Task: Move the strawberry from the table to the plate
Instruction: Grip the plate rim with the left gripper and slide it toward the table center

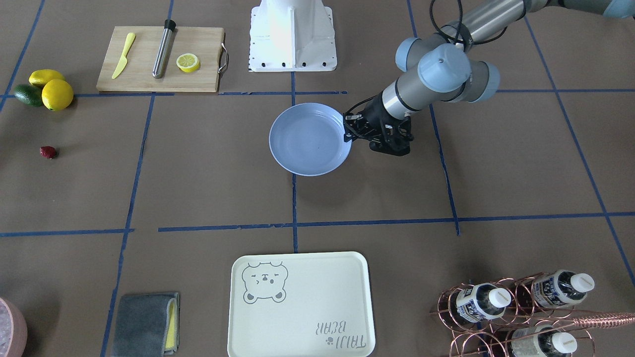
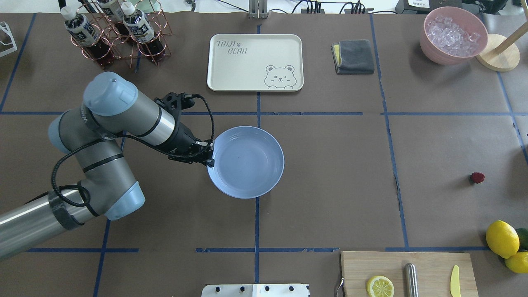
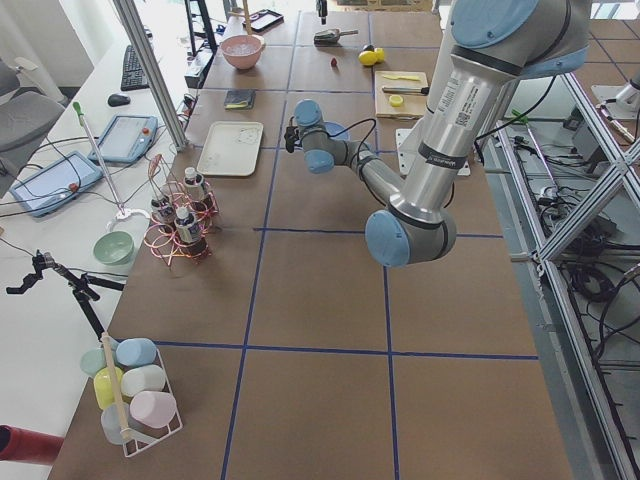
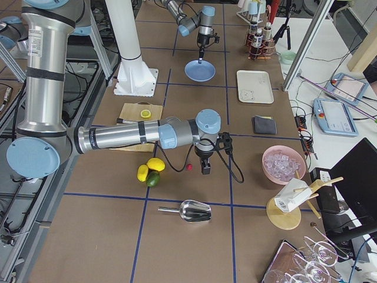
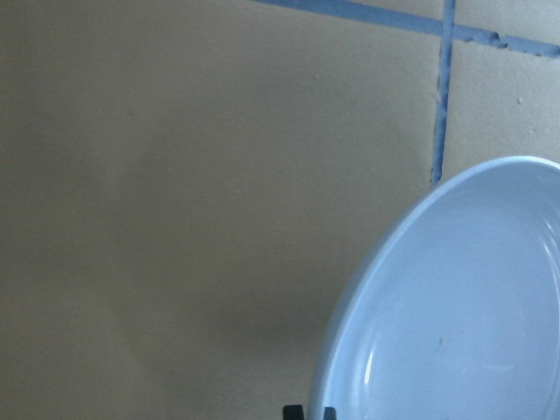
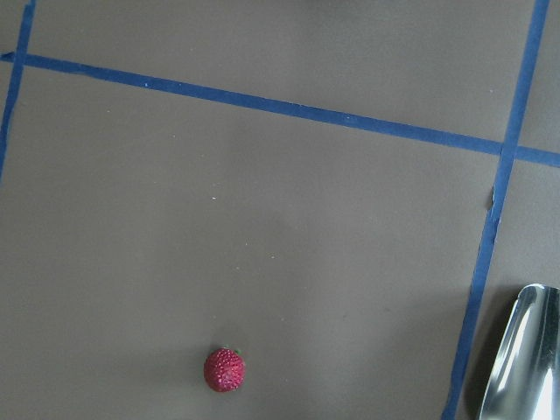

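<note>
The light blue plate (image 1: 309,139) is hanging level over the clear centre of the table (image 1: 294,183), so the robot's left gripper should keep bringing it down until the plate's base rests, and then let go.
The strawberry (image 1: 48,152) is a small dark red berry that lies alone on the brown table (image 1: 198,173), far toward my right side (image 2: 477,177). It shows low in the right wrist view (image 6: 225,369), where no fingers appear. In the exterior right view my right gripper (image 4: 205,170) points down just beside the strawberry (image 4: 189,167); I cannot tell whether it is open or shut. The light blue plate (image 2: 247,163) is held in the air above the table's centre. My left gripper (image 2: 209,154) is shut on the plate's rim, its fingertips (image 5: 296,409) at the edge.
Two lemons and an avocado (image 1: 28,94) lie near the strawberry. A metal scoop (image 6: 516,359) rests to its side. A cutting board (image 1: 158,59) with knife, steel rod and lemon half, a cream bear tray (image 1: 297,307), a grey cloth (image 2: 354,56), a bottle rack (image 2: 111,33) and an ice bowl (image 2: 453,35) ring the table.
</note>
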